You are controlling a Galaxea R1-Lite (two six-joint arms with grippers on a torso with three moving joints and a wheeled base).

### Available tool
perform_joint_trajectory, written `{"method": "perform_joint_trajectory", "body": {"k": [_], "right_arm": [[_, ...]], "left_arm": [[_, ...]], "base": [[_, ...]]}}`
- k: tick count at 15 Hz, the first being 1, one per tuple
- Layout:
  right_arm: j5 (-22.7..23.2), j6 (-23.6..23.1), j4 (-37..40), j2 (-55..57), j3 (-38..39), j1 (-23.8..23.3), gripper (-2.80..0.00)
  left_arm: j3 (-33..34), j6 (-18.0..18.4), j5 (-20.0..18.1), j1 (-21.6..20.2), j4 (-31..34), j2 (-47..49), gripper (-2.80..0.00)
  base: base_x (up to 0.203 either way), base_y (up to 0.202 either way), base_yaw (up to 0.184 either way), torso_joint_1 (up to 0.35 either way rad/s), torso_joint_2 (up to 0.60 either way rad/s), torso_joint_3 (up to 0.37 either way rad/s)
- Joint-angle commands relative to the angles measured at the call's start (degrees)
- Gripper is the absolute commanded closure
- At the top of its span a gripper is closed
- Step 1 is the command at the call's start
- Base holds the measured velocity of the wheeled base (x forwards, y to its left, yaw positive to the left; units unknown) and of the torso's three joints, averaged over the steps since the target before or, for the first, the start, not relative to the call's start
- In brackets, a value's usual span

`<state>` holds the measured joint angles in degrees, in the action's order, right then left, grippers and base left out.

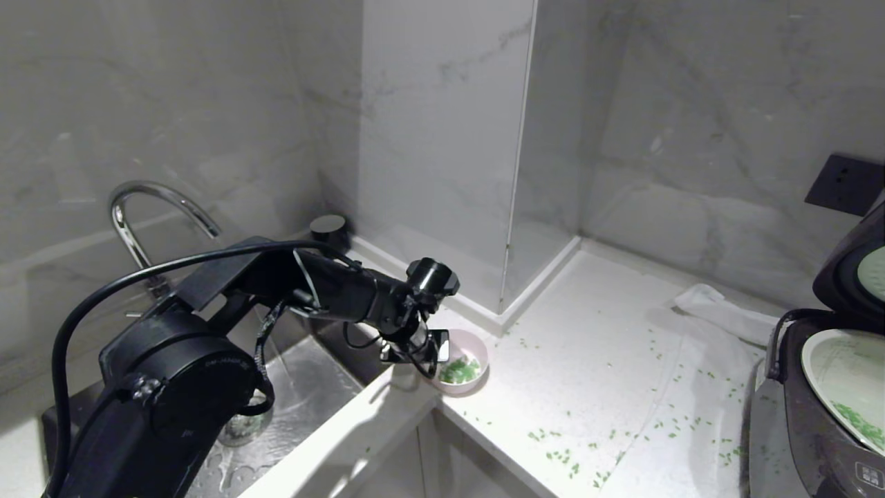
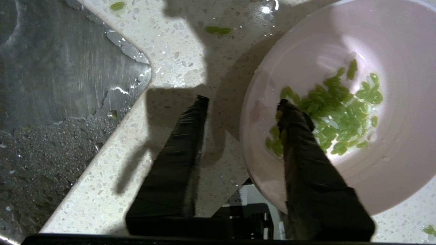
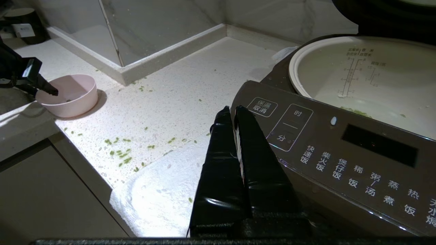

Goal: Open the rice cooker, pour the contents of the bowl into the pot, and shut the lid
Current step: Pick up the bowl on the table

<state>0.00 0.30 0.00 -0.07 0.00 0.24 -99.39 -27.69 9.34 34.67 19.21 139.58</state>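
Green bits are stuck to the bowl's bottom, so my left gripper should bring the bowl by its near rim to the faucet before it pours into the pot.
The pale pink bowl stands on the counter corner beside the sink, with green bits lying in it. My left gripper is open astride the bowl's near rim: one finger is over the counter outside, the other is inside the bowl. At the far right the rice cooker stands with its lid raised. A few green bits lie in its off-white pot. My right gripper is shut and empty, beside the cooker's button panel.
The wet steel sink and its faucet lie left of the bowl. Green bits are scattered over the counter between bowl and cooker. A white cloth lies left of the cooker. A wall socket is above it.
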Motion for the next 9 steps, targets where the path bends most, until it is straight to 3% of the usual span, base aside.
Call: {"method": "perform_joint_trajectory", "body": {"k": [1, 8, 9], "right_arm": [[0.00, -0.04, 0.00, 0.07, 0.09, 0.02, 0.00], [0.00, -0.03, 0.00, 0.07, 0.09, 0.02, 0.00], [-0.05, -0.04, 0.00, 0.07, 0.09, 0.02, 0.00]], "left_arm": [[-0.04, -0.09, 0.11, 0.31, 0.12, 0.34, -2.80], [0.16, 0.53, 0.25, 1.45, 0.12, 2.98, -2.80], [0.12, 0.53, 0.33, 1.54, 0.12, 3.17, 0.00]], "base": [[0.000, 0.000, 0.000, 0.000, 0.00, 0.000], [0.000, 0.000, 0.000, 0.000, 0.00, 0.000], [0.000, 0.000, 0.000, 0.000, 0.00, 0.000]]}}
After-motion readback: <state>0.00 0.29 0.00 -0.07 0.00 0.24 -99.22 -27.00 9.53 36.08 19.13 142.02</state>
